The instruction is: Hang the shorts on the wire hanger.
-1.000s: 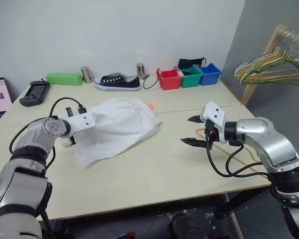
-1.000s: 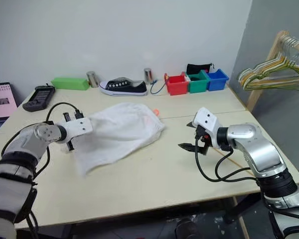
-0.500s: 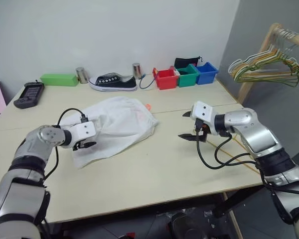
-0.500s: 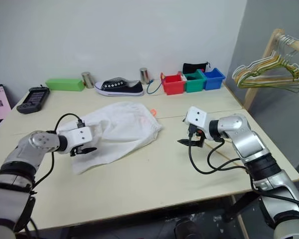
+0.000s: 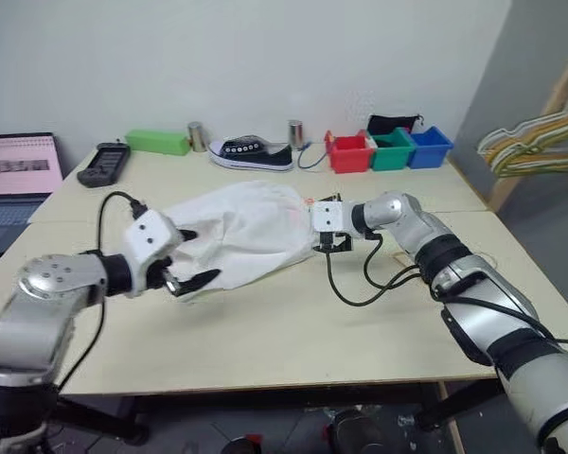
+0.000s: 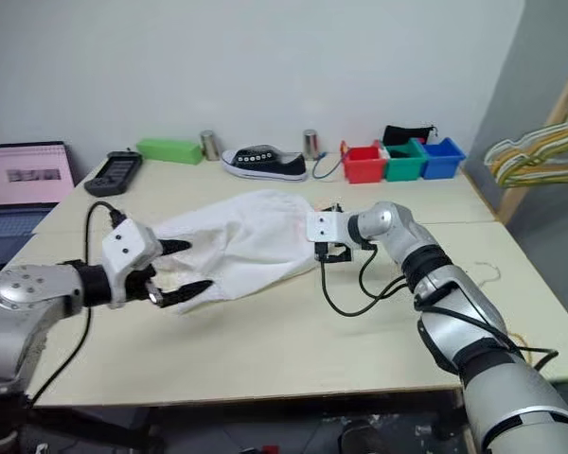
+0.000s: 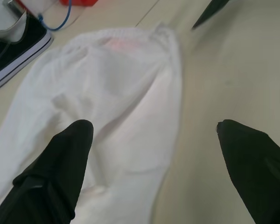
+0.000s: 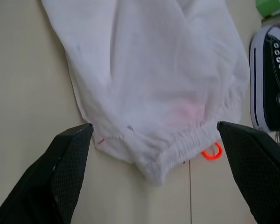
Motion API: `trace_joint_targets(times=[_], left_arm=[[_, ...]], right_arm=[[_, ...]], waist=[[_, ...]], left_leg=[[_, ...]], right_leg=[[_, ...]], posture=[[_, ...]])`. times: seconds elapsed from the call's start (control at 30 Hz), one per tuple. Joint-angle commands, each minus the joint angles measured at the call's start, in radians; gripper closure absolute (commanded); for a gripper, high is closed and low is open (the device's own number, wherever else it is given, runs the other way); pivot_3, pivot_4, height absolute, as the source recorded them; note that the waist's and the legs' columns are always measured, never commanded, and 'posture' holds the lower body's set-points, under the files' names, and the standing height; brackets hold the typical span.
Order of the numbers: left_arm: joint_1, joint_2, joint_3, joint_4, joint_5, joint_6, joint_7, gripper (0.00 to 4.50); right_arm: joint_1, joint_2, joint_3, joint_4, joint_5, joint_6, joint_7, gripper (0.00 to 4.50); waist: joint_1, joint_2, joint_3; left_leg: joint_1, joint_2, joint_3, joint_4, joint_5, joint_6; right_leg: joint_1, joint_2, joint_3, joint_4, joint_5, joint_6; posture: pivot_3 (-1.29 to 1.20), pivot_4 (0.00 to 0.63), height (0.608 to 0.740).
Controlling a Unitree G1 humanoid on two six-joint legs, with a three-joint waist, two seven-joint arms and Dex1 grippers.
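Note:
Slack folds (image 5: 218,225) bunch the legs together, so the white shorts (image 5: 260,236) will spread flat into two separate legs when I lift and pull the leg end of the shorts.
The white shorts (image 5: 246,227) lie crumpled mid-table, with the gathered waistband (image 8: 177,144) and the orange drawstring (image 8: 212,151) at their right end. My left gripper (image 5: 194,257) is open at the shorts' left end, nothing between its fingers (image 7: 70,158). My right gripper (image 6: 331,251) is open just off the waistband, pointing at it. On the table to the right, a thin curl of the wire hanger (image 6: 495,272) shows beyond my right arm. The rest of the hanger is hidden.
Along the back edge stand a black sneaker (image 5: 254,153), red, green and blue bins (image 5: 388,149), two metal cans and a green box (image 5: 157,142). A laptop (image 5: 19,175) sits far left. A bunch of hangers (image 5: 540,142) hangs on a wooden rack at right.
My left gripper has opened, let go of the shorts and pulled back. My right gripper has moved left to the waistband. The camera has turned left.

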Motion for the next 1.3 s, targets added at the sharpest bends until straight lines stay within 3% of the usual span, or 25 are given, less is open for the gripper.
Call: trace_joint_targets(times=[0.03, 0.3, 0.4, 0.57, 1.0, 1.07, 1.3], left_arm=[[0.016, -0.044, 0.007, -0.136, -0.072, 0.118, 0.089, 0.02], [0.081, -0.101, -0.001, -0.213, -0.117, 0.196, 0.193, 0.02], [0.087, -0.105, -0.002, -0.218, -0.121, 0.198, 0.214, 0.02], [0.073, -0.091, -0.002, -0.201, -0.125, 0.19, 0.217, 0.0], [0.064, -0.085, -0.013, -0.192, -0.114, 0.178, 0.225, 0.0], [0.062, -0.086, -0.014, -0.188, -0.11, 0.173, 0.228, 0.0], [0.095, -0.06, 0.003, -0.167, -0.093, 0.147, 0.218, 0.0]], right_arm=[[-0.067, 0.014, 0.032, 0.104, -0.098, -0.065, -0.095, 0.0], [-0.098, 0.042, 0.106, 0.197, -0.263, -0.068, -0.228, 0.0], [-0.1, 0.059, 0.098, 0.21, -0.279, -0.056, -0.249, 0.0], [-0.1, 0.074, 0.117, 0.223, -0.331, -0.041, -0.286, 0.93], [-0.09, 0.084, 0.146, 0.238, -0.423, -0.029, -0.302, 4.3], [-0.09, 0.082, 0.142, 0.239, -0.425, -0.028, -0.302, 4.49], [-0.065, 0.033, 0.1, 0.23, -0.379, -0.074, -0.225, 4.49]], waist=[[0.018, 0.0, 0.0], [0.05, 0.0, 0.0], [0.054, 0.0, 0.0], [0.063, 0.0, 0.0], [0.082, 0.001, 0.001], [0.085, 0.001, 0.001], [0.091, 0.002, 0.001]], left_leg=[[0.0, 0.0, 0.0, 0.0, 0.0, 0.0], [0.011, 0.0, -0.003, 0.0, 0.0, -0.001], [0.018, 0.001, -0.004, -0.002, 0.0, -0.001], [0.019, 0.001, -0.012, -0.002, 0.0, -0.001], [0.019, 0.001, -0.016, -0.002, 0.0, -0.001], [0.019, 0.001, -0.016, -0.002, 0.0, -0.001], [0.018, 0.001, -0.016, -0.002, 0.0, -0.001]], right_leg=[[0.0, 0.001, 0.0, 0.0, 0.0, 0.0], [0.01, 0.004, 0.002, -0.001, 0.0, -0.004], [0.016, 0.005, 0.001, -0.001, -0.005, -0.013], [0.016, 0.01, 0.001, 0.0, -0.004, -0.015], [0.015, 0.012, 0.0, 0.0, -0.005, -0.018], [0.015, 0.012, 0.0, 0.0, -0.005, -0.018], [0.015, 0.012, 0.0, -0.001, -0.006, -0.018]], posture=[[-0.04, 0.0, 0.74], [-0.02, 0.0, 0.74], [-0.02, 0.0, 0.74], [-0.02, 0.002, 0.74], [-0.01, 0.004, 0.74], [-0.01, 0.004, 0.74], [-0.02, 0.009, 0.74]])
